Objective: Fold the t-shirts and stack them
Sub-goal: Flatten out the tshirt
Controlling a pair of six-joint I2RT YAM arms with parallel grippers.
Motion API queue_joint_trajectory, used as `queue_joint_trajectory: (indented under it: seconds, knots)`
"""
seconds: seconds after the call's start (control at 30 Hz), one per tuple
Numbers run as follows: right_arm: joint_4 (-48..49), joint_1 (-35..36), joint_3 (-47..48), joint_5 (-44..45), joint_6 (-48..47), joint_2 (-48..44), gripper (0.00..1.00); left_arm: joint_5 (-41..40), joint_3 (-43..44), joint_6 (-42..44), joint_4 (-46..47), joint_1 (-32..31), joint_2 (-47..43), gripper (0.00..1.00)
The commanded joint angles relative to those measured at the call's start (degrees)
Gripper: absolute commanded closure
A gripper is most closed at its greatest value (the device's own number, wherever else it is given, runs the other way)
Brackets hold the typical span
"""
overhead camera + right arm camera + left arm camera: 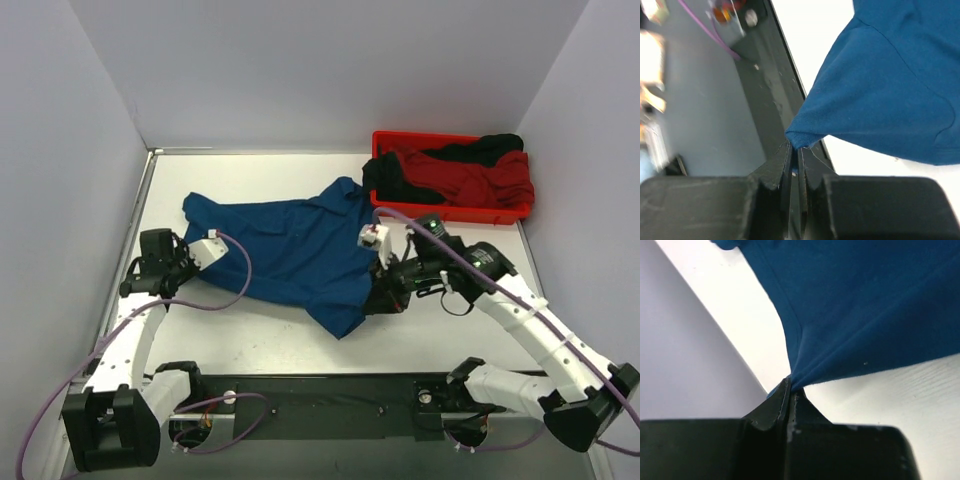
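Note:
Next, I lift the t-shirt's near edge (268,298) high with my left gripper and my right gripper and lay the t-shirt flat before folding it, because the navy-blue t-shirt's far sleeve (343,192) is bunched up.
The navy-blue t-shirt (295,247) lies spread across the middle of the white table. My left gripper (192,262) is shut on its left edge; the left wrist view shows the cloth (865,305) pinched at the fingertips (791,386). My right gripper (383,297) is shut on the shirt's near right edge; the right wrist view shows a fold of cloth (880,90) clamped between the tips (796,149). A red t-shirt (470,178) and a black t-shirt (400,183) lie bunched in the red tray.
The red plastic tray (450,213) stands at the back right, next to the right wall. Grey walls close in the left, back and right sides. A black base rail (330,390) runs along the near edge. Purple cables trail from both arms.

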Motion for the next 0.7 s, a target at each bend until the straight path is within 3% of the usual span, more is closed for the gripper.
queue_joint_trajectory:
  seconds: [0.0,0.1,0.17,0.33,0.57,0.67]
  knots:
    - [9.45,-8.53,1.84,-13.89,24.44,-6.17,1.00,-0.68,5.50,-2.05,-8.75,0.43,-4.81,1.00]
    - [13.87,-19.06,2.62,-16.63,31.70,-8.03,1.00,-0.77,6.74,-2.58,-12.10,0.43,-7.19,1.00]
    - [14.58,-22.51,3.85,-14.02,33.29,-8.29,1.00,1.68,8.92,-3.19,-17.61,0.25,-8.95,1.00]
    - [10.46,-22.44,0.97,-11.19,31.54,-11.53,1.00,5.29,11.84,-6.09,-27.21,-0.54,-13.95,1.00]
    - [-5.60,-22.44,-0.01,-6.71,27.15,-20.24,1.00,-0.15,12.96,-6.35,-38.63,-0.63,-20.63,1.00]
    - [-5.56,-22.44,2.45,-3.02,27.66,-20.07,1.00,-2.08,17.01,-8.11,-41.73,-0.54,-21.08,1.00]
